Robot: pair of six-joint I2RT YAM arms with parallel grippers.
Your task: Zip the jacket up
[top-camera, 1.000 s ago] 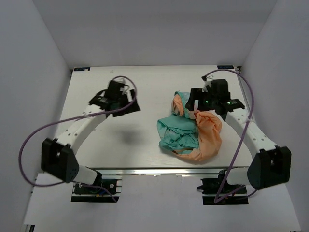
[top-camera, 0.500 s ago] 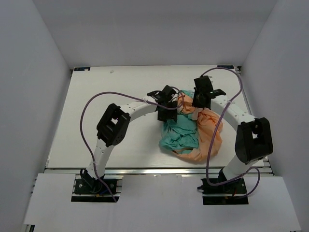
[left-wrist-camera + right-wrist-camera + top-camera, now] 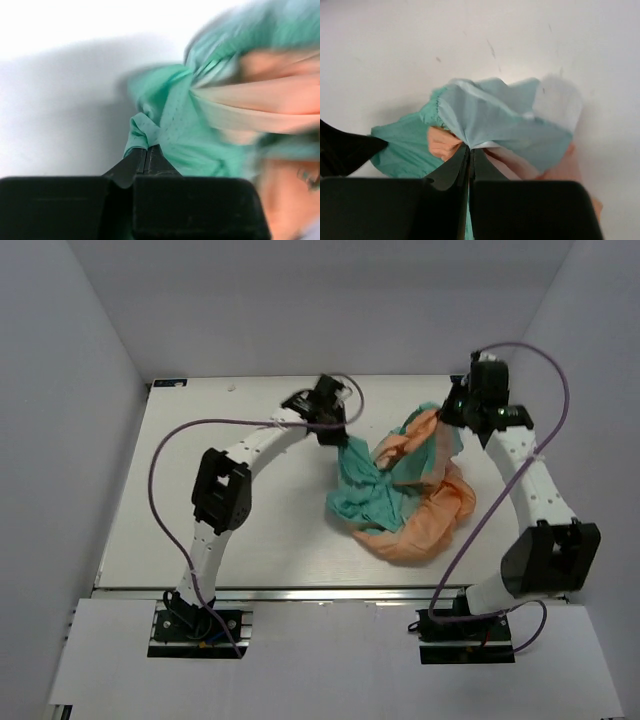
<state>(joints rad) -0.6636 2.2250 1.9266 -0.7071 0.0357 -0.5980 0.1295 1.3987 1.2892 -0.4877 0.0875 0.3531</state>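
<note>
I should pull the teal fabric [image 3: 354,462] away from my right gripper with my left gripper to spread the jacket, because the jacket is crumpled in folds [image 3: 398,488] that hide its zipper.
The jacket [image 3: 400,500] lies crumpled right of the table's middle, teal on the left and peach-orange on the right and front. My left gripper [image 3: 335,432] is at its far left corner, shut on a pinch of teal jacket fabric [image 3: 142,131]. My right gripper [image 3: 452,423] is at its far right corner, shut on a gathered fold of pale teal and peach cloth [image 3: 470,137]. Both pinched corners are held up off the table, but the far edge of the jacket is still slack between the grippers. The zipper cannot be made out in the folds.
The white table [image 3: 220,520] is walled in by white panels at the back and both sides. Purple cables [image 3: 160,455] loop off both arms. The left arm's dark tip shows at the left edge of the right wrist view [image 3: 345,147].
Both grippers came in onto the jacket, shut on its fabric, and then moved toward the back and apart, drawing the far edge of the heap up and spreading it.
</note>
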